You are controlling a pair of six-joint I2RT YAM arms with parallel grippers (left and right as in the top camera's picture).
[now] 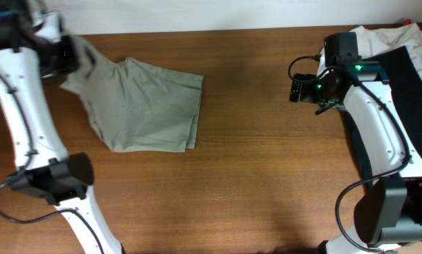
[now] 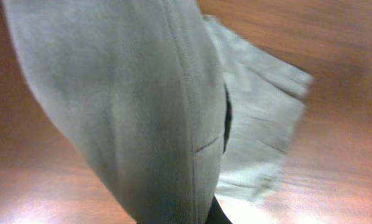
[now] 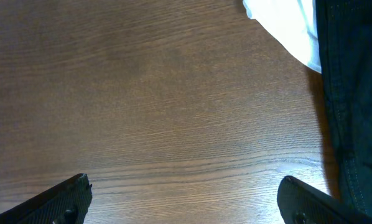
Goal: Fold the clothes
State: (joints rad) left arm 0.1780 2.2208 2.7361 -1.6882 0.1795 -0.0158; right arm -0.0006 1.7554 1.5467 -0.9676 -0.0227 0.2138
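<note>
The grey-green garment's lifted end (image 1: 85,79) reaches away from its flat part, so the robot's left gripper should draw that end back over the flat part (image 1: 158,109) and set it down.
A grey-green garment (image 1: 144,106) lies on the left part of the wooden table, its far-left corner lifted. My left gripper (image 1: 68,55) is shut on that corner. In the left wrist view the grey-green garment (image 2: 142,112) hangs from the jaws and fills most of the frame, hiding the fingers. My right gripper (image 1: 303,90) hovers over bare wood at the right, open and empty; in the right wrist view its two fingertips (image 3: 185,202) stand wide apart over the tabletop.
A pile of other clothes lies at the far right: a dark garment (image 1: 416,92) and a white one (image 1: 380,35), also showing in the right wrist view as dark cloth (image 3: 354,93) and white cloth (image 3: 285,28). The table's far edge runs along the top.
</note>
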